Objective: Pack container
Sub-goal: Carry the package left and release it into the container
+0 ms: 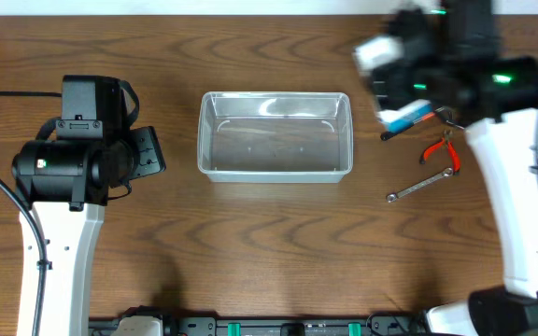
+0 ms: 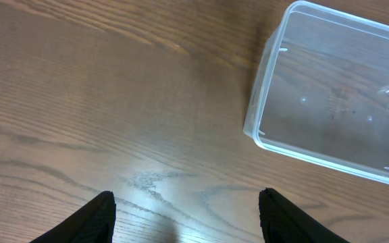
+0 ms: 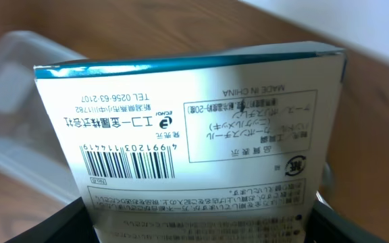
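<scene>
The white-and-blue box is hanging clear over the tools and the container's bottom (image 1: 275, 146) is free, so the robot's right gripper goes on carrying the box until it is low inside.
The clear plastic container (image 1: 276, 136) sits empty at the table's middle; it also shows in the left wrist view (image 2: 336, 94) and blurred behind the box in the right wrist view (image 3: 12, 101). My right gripper (image 1: 407, 110) is shut on a small white-and-blue box (image 3: 188, 142) with a barcode, held above the table just right of the container; the box also shows in the overhead view (image 1: 407, 117). My left gripper (image 2: 184, 216) is open and empty over bare table, left of the container.
Red-handled pliers (image 1: 440, 149) and a silver wrench (image 1: 422, 186) lie on the table right of the container, under my right arm. A dark tool handle (image 1: 395, 133) pokes out beneath the held box.
</scene>
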